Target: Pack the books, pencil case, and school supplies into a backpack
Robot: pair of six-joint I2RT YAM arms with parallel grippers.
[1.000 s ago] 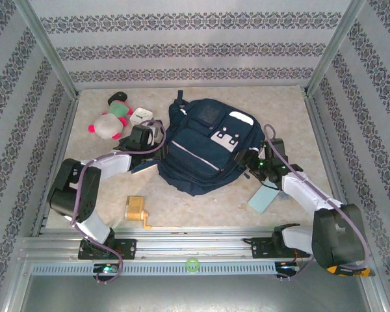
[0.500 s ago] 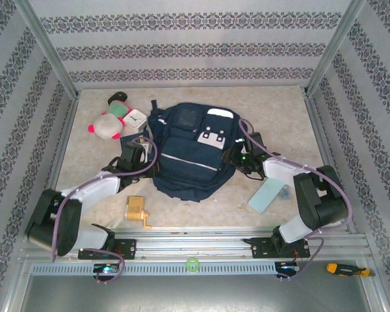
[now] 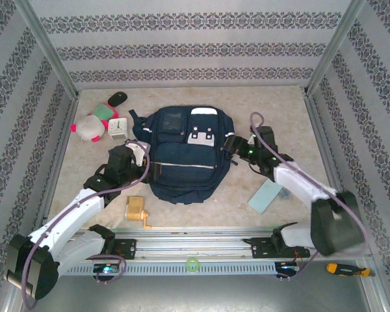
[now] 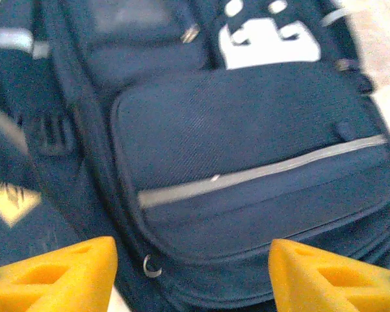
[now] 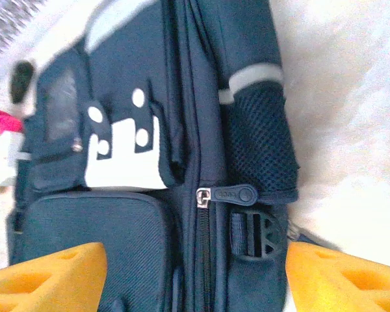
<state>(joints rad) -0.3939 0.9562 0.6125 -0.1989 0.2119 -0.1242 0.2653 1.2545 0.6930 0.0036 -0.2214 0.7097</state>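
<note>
The front pocket will fold up and show a hidden zipper when I lift, because the front pocket's rounded edge [image 3: 183, 184] hangs over the stacked fabric edges [image 4: 214, 283] below.
The dark navy backpack [image 3: 182, 156] lies flat mid-table, front pockets up and white patches toward the back. My left gripper [image 3: 151, 170] is open at its lower left edge, with its yellow fingers [image 4: 52, 279] spread over the front pocket [image 4: 247, 162]. A dark cover with a gold mark, likely the booklet [image 4: 10, 208], lies left of the pack. My right gripper [image 3: 231, 144] is open at the pack's right side, straddling a zipper pull [image 5: 227, 194] and a buckle [image 5: 253, 234]. The pale blue pencil case [image 3: 266, 195] lies right of the pack. The yellow-orange sharpener [image 3: 136, 209] sits near the front.
A pink-and-white plush toy [image 3: 88, 128] and a white square clock [image 3: 118, 127] sit at the back left, with a small black object [image 3: 118, 97] behind them. Metal frame posts and patterned walls enclose the table. A screwdriver [image 3: 343, 268] lies outside the front right corner.
The backpack has slid left and turned straight. The plush toy and clock have shifted left. Both arms have moved with the pack, the left one drawing back toward the front.
</note>
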